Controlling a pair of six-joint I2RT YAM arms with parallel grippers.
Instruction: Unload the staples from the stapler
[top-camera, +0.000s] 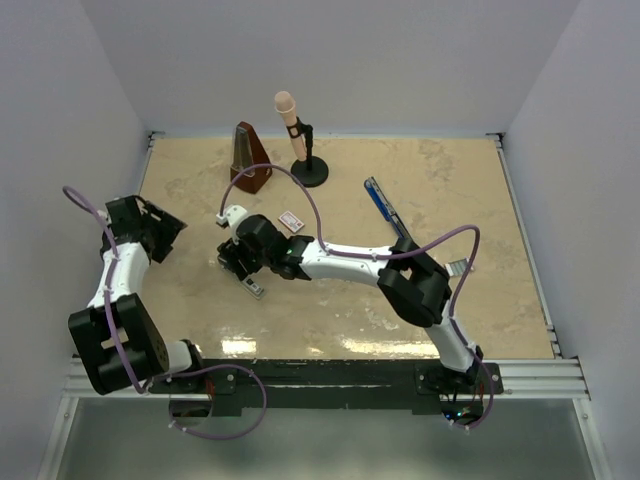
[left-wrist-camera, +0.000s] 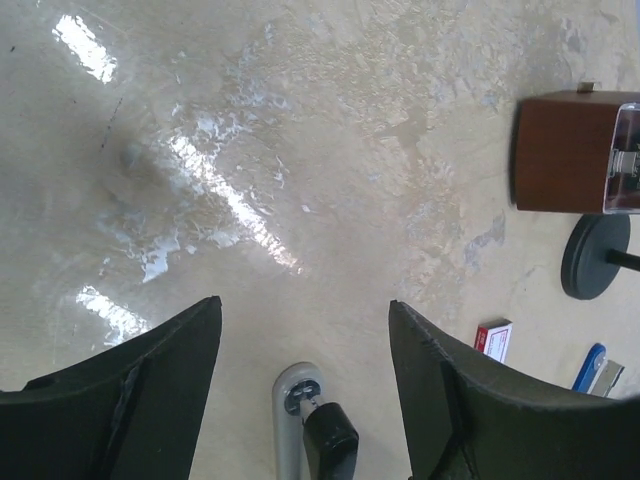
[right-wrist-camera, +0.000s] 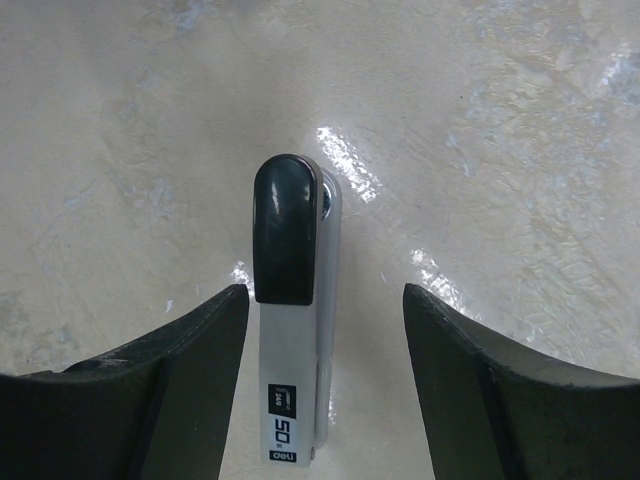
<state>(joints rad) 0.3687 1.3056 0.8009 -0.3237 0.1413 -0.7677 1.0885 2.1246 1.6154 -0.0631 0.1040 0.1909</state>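
Observation:
I should hold the base (left-wrist-camera: 296, 377) under the stapler's black tip with my left gripper while my right gripper opens the stapler's top, because the grey stapler is lying closed with its base loose (right-wrist-camera: 326, 375).
The stapler (top-camera: 384, 205), long, slim, blue and black, lies on the table right of centre; its blue end also shows in the left wrist view (left-wrist-camera: 592, 366). Some staples are visible by the right arm's elbow. My right gripper (top-camera: 246, 270) is far to its left, reaching across the table. It is open (right-wrist-camera: 325, 290), with its fingers on either side of a small grey stapler with a black tip (right-wrist-camera: 290, 330), not touching it. That grey stapler also shows in the top view (top-camera: 255, 289). My left gripper (top-camera: 165, 228) is open and empty (left-wrist-camera: 305, 305) at the left edge, with the grey stapler's end (left-wrist-camera: 296, 415) in front of it.
A brown metronome (top-camera: 249, 160) and a microphone on a black stand (top-camera: 300, 150) stand at the back. A small white box with a red label (top-camera: 291, 220) lies near the right wrist. White walls enclose the table.

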